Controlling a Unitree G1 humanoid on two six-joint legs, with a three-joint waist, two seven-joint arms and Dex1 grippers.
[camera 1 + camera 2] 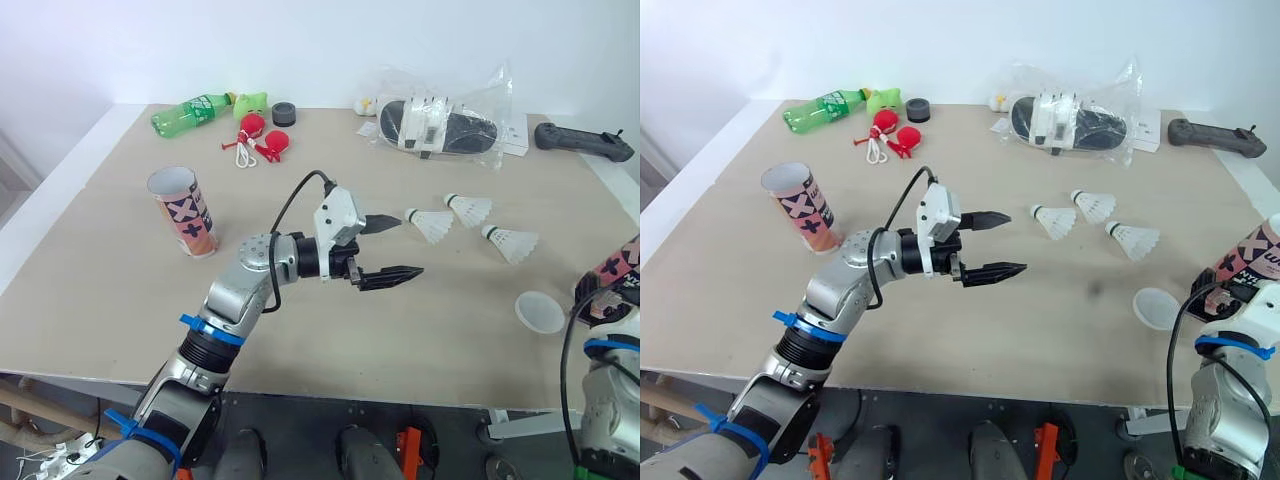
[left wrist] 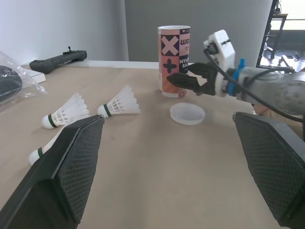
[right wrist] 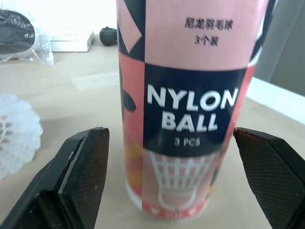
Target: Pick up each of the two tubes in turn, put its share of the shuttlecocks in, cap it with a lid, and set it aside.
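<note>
The shuttlecocks' flared skirts (image 1: 518, 246) are almost the same size as the tube's opening, so I expect the pink patterned tube (image 1: 184, 212) to keep the shuttlecocks lined up inside it when I carry it.
An open-topped pink tube (image 1: 185, 212) stands at the table's left. My left gripper (image 1: 400, 248) hovers open over the table's middle, empty, with its upper finger just short of the nearest of three white shuttlecocks (image 1: 430, 224), (image 1: 470, 208), (image 1: 510, 243). A second pink tube (image 3: 183, 105), printed NYLON BALL, stands at the right edge. My right gripper (image 3: 169, 133) is open with its fingers on either side of this tube, apart from it. A round translucent lid (image 1: 540, 312) lies on the table just left of that tube.
Along the far edge lie a green bottle (image 1: 195, 112), a green toy (image 1: 252, 102), red items with a white cord (image 1: 262, 140), a black roll (image 1: 284, 112), bagged shoes (image 1: 440, 125) and a black controller (image 1: 583, 140). The table's front edge (image 1: 300, 378) is close below my left forearm.
</note>
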